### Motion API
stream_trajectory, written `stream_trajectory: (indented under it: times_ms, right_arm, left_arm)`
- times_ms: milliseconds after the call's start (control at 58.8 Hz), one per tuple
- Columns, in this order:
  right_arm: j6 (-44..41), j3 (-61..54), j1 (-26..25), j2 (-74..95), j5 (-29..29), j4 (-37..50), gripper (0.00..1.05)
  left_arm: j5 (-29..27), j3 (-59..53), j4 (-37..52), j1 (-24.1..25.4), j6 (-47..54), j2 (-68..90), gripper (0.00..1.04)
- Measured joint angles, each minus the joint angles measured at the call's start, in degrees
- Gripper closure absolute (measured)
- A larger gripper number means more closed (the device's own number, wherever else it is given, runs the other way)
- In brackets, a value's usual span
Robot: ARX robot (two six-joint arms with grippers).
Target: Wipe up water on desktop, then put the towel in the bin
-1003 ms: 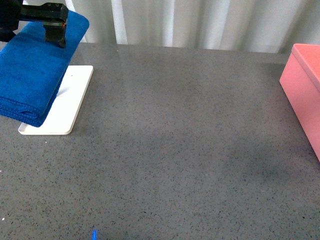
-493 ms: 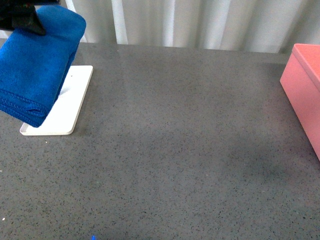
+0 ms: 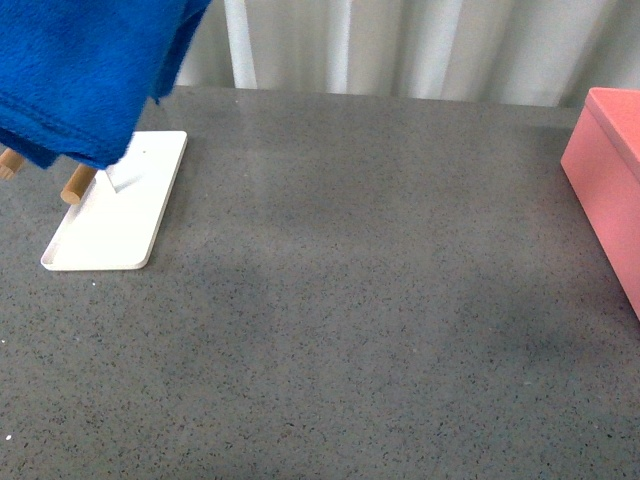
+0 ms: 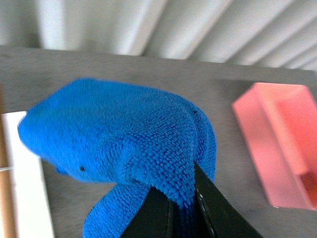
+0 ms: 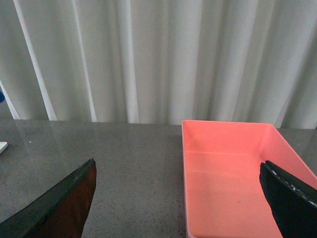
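My gripper will carry the blue towel [image 4: 119,131], and the towel will hang down in a loose drape then, because it droops in soft folds from one pinched spot [image 4: 185,201].
The blue towel [image 3: 85,70] hangs in the air at the far left, above the white tray. My left gripper [image 4: 184,218] is shut on a fold of the towel [image 4: 124,134]; the gripper itself is out of the front view. The dark grey speckled desktop [image 3: 350,300] fills the front view; I cannot make out any water on it. The pink bin [image 3: 610,180] stands at the right edge. In the right wrist view my right gripper [image 5: 181,208] is open and empty, with the bin [image 5: 233,183] between and beyond its fingers.
A flat white tray [image 3: 115,215] lies at the far left with two wooden rods [image 3: 78,184] partly hidden by the towel. White curtains [image 3: 400,45] hang behind the desktop's far edge.
The towel has risen off the tray's rods and now hangs higher, uncovering the rod ends. The left gripper has left the top of the front view.
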Motion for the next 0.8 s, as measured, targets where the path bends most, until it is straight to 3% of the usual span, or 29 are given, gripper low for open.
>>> stream_trajectory:
  times_ms: [102, 187, 408, 629, 663, 731, 799]
  right_arm:
    - [0.00, 0.00, 0.00, 0.00, 0.00, 0.00, 0.07]
    - [0.00, 0.00, 0.00, 0.00, 0.00, 0.00, 0.07]
    - [0.00, 0.00, 0.00, 0.00, 0.00, 0.00, 0.07]
    - [0.00, 0.00, 0.00, 0.00, 0.00, 0.00, 0.07]
    - [0.85, 0.35, -0.17, 0.74, -0.79, -1.31, 0.07]
    - [7.48, 5.73, -2.62, 10.01, -7.54, -12.81, 0.07]
    - [8.87, 9.73, -4.09, 23.04, -13.35, -9.64, 0.07]
  left_arm:
    - [6.47, -4.79, 6.49, -4.28, -6.08, -5.62, 1.01]
    - [7.91, -7.54, 10.23, -7.89, -9.57, -8.63, 1.01]
    - [6.27, -10.93, 15.28, -16.02, -14.29, -9.03, 1.01]
    - [3.30, -11.34, 16.33, -18.21, -14.23, -8.15, 1.01]
    - [3.28, -11.34, 16.33, -18.21, -14.23, -8.15, 1.01]
    - [3.19, -11.34, 16.33, -18.21, -14.21, -8.15, 1.01]
    - [3.26, -11.34, 16.33, -18.23, -14.21, -8.15, 1.01]
